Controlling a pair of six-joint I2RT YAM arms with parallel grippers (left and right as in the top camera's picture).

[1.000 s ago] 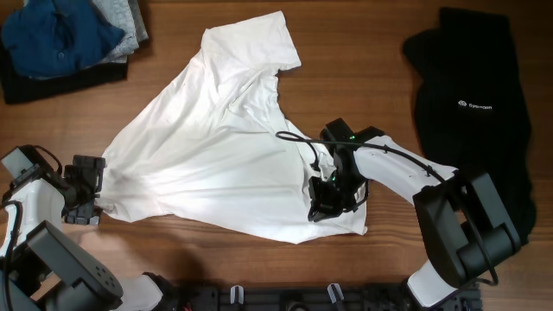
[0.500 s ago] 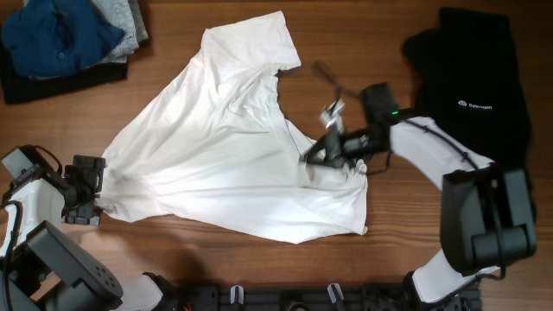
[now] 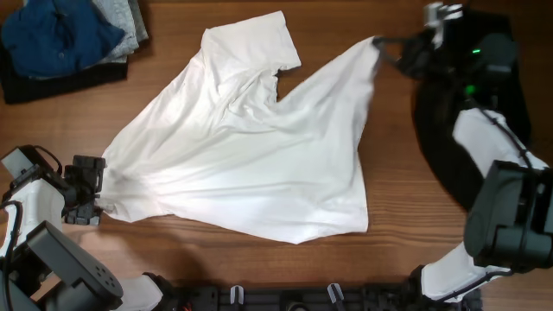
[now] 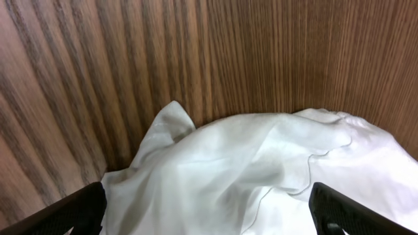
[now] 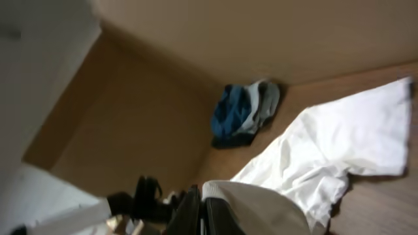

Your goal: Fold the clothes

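Observation:
The white T-shirt fans out from its raised corner (image 3: 366,50), so my right gripper should carry on pulling toward the black garment (image 3: 427,105) until the fabric is stretched straight, and then let go.
The white T-shirt (image 3: 251,164) lies spread and wrinkled across the middle of the table. My right gripper (image 3: 384,45) is shut on one corner of it and holds that corner stretched up to the far right, above the table. In the right wrist view the fabric (image 5: 261,202) runs out from between the shut fingers (image 5: 204,212). My left gripper (image 3: 93,186) is open at the shirt's left corner. In the left wrist view the shirt (image 4: 261,176) lies between the open fingertips (image 4: 209,212). No striped part shows.
A black garment with a small white logo (image 3: 475,95) lies at the right under the right arm. Folded blue and grey garments (image 3: 65,39) on a black one sit at the far left corner, also seen in the right wrist view (image 5: 245,111).
My right gripper has taken the shirt's front right part and pulled it up and back to the far right, stretching it out. The left arm has not moved.

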